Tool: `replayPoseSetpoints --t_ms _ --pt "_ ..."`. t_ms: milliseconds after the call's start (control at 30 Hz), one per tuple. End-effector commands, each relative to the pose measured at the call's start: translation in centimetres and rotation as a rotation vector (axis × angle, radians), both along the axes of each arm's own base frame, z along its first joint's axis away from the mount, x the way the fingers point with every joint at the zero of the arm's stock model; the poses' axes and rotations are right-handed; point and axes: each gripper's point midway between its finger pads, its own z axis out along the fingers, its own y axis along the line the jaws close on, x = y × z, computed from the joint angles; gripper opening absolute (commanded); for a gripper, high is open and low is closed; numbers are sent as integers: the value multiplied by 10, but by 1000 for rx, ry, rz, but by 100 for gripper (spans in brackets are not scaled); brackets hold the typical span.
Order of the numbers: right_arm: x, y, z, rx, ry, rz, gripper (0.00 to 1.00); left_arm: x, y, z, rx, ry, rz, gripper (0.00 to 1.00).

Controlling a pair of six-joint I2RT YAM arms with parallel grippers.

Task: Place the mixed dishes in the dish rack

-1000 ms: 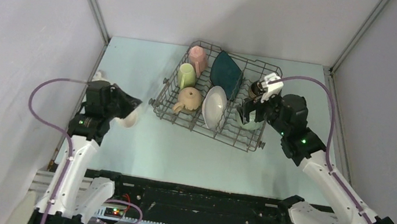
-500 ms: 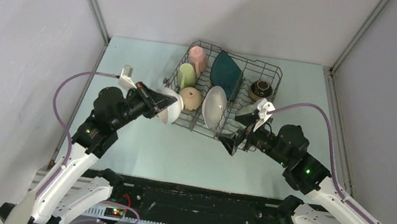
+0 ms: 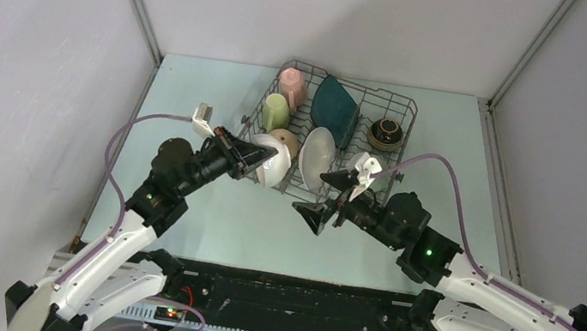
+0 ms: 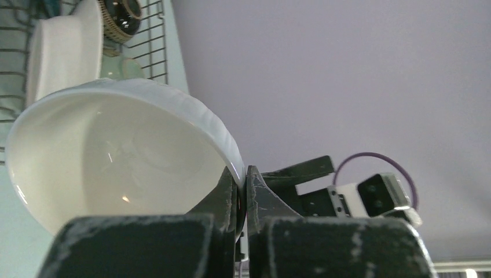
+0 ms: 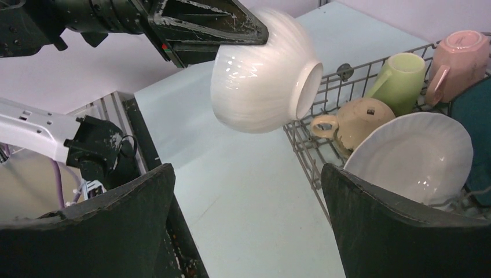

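Note:
The tan mug and white plate (image 3: 284,139) fill my left gripper's side, so next my right gripper picks up the white bowl (image 3: 276,169) and loads it by the pale green bowl.
My left gripper (image 3: 260,159) is shut on the rim of the white bowl (image 3: 275,163) and holds it tilted in the air at the near left corner of the dish rack (image 3: 370,92). In the left wrist view the fingers pinch the bowl (image 4: 116,156) at its rim. The rack holds the pink mug (image 3: 291,83), green mug (image 3: 275,111), tan mug (image 5: 359,121), teal plate (image 3: 335,106), white plate (image 3: 317,156), dark brown bowl (image 3: 386,131) and pale green bowl (image 4: 123,68). My right gripper (image 3: 322,195) is open and empty, just in front of the rack, facing the held bowl (image 5: 260,75).
Grey walls close in the pale table (image 3: 195,100) on three sides. The black base rail (image 3: 280,298) runs along the near edge. Bare table surface (image 5: 243,191) lies under my right gripper, in front of the rack's near edge.
My left arm has carried the white bowl rightwards to the rack's near left corner. My right arm has pulled back out of the rack towards the front, its jaws open.

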Motion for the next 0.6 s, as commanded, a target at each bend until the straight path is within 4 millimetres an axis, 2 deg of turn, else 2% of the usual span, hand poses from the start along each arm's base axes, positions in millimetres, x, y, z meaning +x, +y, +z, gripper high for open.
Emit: replayPoseSetpoints --t_ms 0,100,133,233,433,567 --pt "11 18 30 114 -49 -17 100 -11 -3 54 -160 -138 -46 0" --pt "26 29 24 108 -14 -71 99 -10 -3 56 -182 -116 -42 0" --pt "28 32 33 139 -10 -88 100 -9 -3 54 -178 -101 -37 0" --pt "39 43 34 138 -5 -144 99 -3 2 44 -159 -39 11 0" --pt "47 61 45 93 -47 -131 100 0 2 36 -160 16 23 0" --pt "44 77 42 53 -28 -74 100 0 0 35 -166 27 14 0"
